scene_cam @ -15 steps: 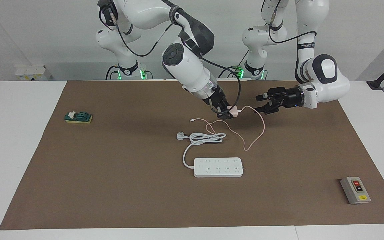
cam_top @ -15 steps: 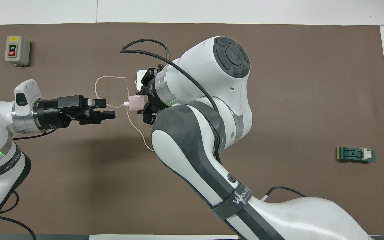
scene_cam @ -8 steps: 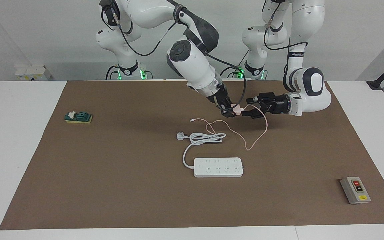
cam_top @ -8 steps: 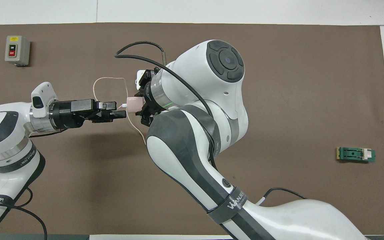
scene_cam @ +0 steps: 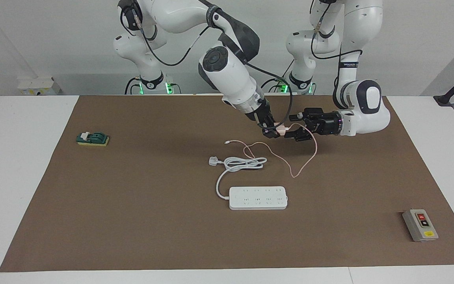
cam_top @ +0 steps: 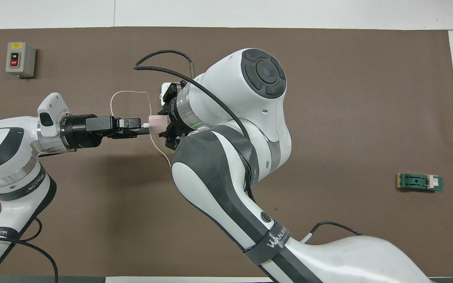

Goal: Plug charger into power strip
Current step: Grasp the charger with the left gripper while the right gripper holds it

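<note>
The thin pink cable curves out in a slack loop, so I expect it to stay connected and trail in a curve when the robot carries the charger.
The pale pink charger hangs above the mat, with my right gripper shut on it. Its thin pink cable droops in loops onto the mat. My left gripper lies level and open, one finger on either side of the charger's cable end. I cannot tell if it touches. The white power strip lies flat on the mat, farther from the robots than both grippers. In the overhead view my right arm hides it.
The strip's thick white cord is coiled between strip and grippers, ending in a white plug. A grey button box sits toward the left arm's end. A green block sits toward the right arm's end.
My left gripper has moved in toward the charger, and its open fingers now flank the cable end. My right gripper has kept the charger at about the same height and stays shut on it.
</note>
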Controlling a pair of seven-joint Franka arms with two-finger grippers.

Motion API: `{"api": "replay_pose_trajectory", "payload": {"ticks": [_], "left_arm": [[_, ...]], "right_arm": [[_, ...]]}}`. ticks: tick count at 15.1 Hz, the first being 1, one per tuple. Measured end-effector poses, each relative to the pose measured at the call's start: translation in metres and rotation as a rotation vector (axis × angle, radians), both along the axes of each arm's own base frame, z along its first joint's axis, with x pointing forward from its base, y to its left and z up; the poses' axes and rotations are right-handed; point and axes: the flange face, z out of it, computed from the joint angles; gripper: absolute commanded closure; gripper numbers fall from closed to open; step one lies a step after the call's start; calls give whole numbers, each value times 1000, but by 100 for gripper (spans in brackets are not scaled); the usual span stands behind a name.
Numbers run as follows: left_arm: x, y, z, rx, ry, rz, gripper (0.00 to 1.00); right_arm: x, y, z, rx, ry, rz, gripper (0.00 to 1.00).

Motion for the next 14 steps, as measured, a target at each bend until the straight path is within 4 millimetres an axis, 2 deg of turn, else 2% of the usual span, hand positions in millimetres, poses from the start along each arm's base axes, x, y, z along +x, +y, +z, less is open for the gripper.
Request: {"api": "replay_pose_trajectory", "payload": {"ticks": [3,6,8,10,12,14], "left_arm": [[-1,-9,-1,2,-41,-14,20],[0,-12,0,4,-59,-17,28],[2,-11,0,6,-63,-14,29],[4,-10,-1,16,-64,-2,37],[5,-8,-2,25,-65,9,55],[6,-7,-2,28,-64,16,63]], "right_arm": [[0,0,0,0,0,0,100],[0,0,0,0,0,0,100],[0,0,0,0,0,0,100],[0,0,0,0,0,0,100],[0,0,0,0,0,0,100],[0,0,0,0,0,0,100]]}}
